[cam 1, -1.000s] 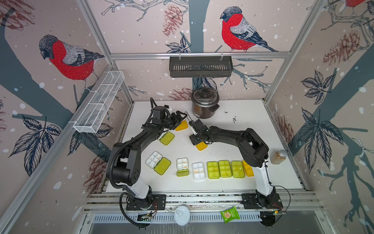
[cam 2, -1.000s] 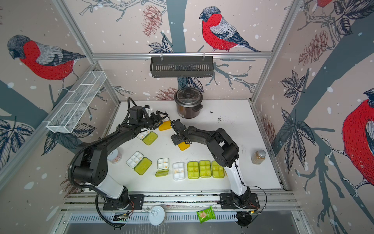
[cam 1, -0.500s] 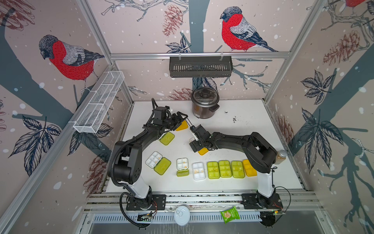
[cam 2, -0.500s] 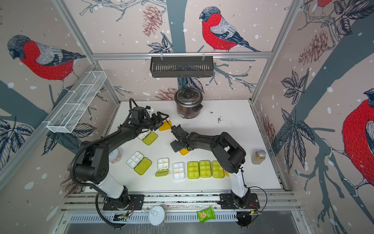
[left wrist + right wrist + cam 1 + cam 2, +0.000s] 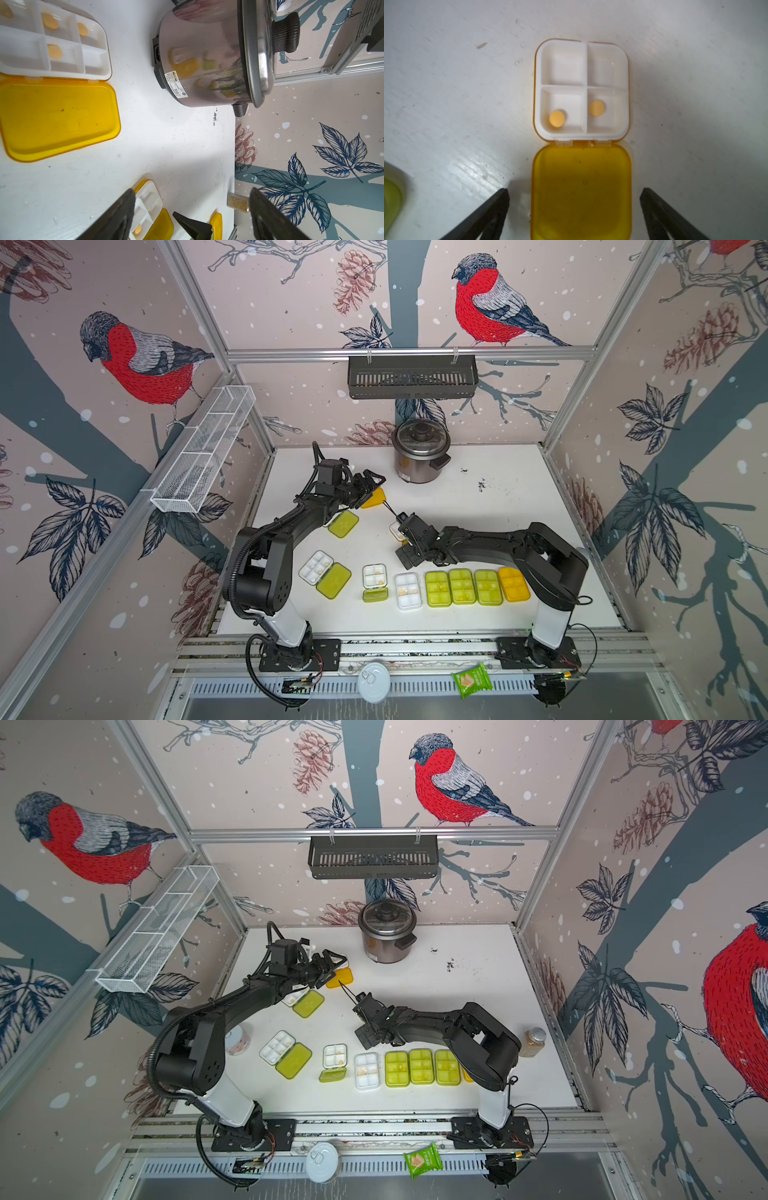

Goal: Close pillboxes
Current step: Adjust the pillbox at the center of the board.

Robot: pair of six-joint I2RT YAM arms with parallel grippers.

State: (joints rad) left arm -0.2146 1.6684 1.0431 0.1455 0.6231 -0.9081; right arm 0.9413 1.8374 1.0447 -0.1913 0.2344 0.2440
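Observation:
The small pillbox's yellow lid (image 5: 580,190) is lying flat, and my right gripper's fingers are on both sides of it. I should lift clear, turn, and then go for the lid's loose edge (image 5: 580,236).
In the right wrist view a small four-compartment pillbox (image 5: 583,87) lies open on the white table, two orange pills in its tray. Its yellow lid (image 5: 581,166) lies flat between the spread fingers of my right gripper (image 5: 574,191), which is open and touches nothing. In a top view that gripper (image 5: 395,533) hovers over this box at mid-table. My left gripper (image 5: 372,485) is open and empty beside a larger open pillbox (image 5: 52,41) with an orange-yellow lid (image 5: 58,118). Several closed pillboxes (image 5: 462,586) line the front edge. Three more (image 5: 316,568) (image 5: 374,576) lie open with green lids.
A rice cooker (image 5: 420,456) stands at the back of the table. A brown bottle (image 5: 532,1042) sits at the right edge and a jar (image 5: 237,1040) by the left arm. A green snack packet (image 5: 471,680) and round can lid (image 5: 374,681) lie in front of the rail.
My right gripper has gone from partly open to wide open and has drawn back toward the front over the small yellow-lidded pillbox. The left arm has not moved.

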